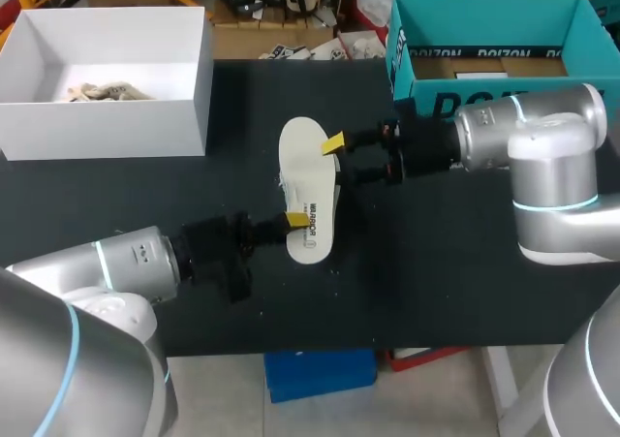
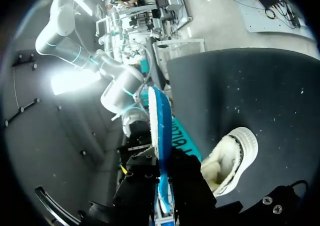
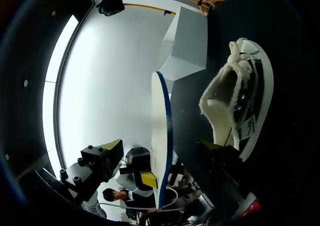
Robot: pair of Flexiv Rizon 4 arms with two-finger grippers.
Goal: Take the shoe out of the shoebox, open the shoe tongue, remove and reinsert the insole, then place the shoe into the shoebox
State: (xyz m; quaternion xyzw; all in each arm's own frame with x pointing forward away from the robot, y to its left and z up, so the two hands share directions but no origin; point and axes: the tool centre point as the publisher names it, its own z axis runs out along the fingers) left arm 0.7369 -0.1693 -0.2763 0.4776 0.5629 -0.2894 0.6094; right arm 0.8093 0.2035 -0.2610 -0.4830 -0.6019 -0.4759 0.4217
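Note:
The white insole (image 1: 307, 187) juts out straight from my left gripper, so it should stay nearly flat when my right gripper alone holds its side edge.
My left gripper (image 1: 295, 221) is shut on the near end of the white insole (image 1: 308, 171) and holds it above the black table. In the left wrist view the insole (image 2: 159, 136) shows edge-on, blue underneath, clamped in the gripper (image 2: 165, 186). The right gripper (image 1: 339, 161) stands open around the insole's far half. In the right wrist view its yellow-tipped finger (image 3: 112, 148) is clear of the insole (image 3: 161, 136). The black shoe with white trim stands upright on its sole on the table, mostly hidden under the insole in the head view. It also shows ahead of the left gripper (image 2: 230, 161).
A teal shoebox (image 1: 484, 93) stands at the back right, close behind my right arm. A white box (image 1: 107, 127) with crumpled paper inside stands at the back left. The table's front edge (image 1: 291, 345) lies near my left arm.

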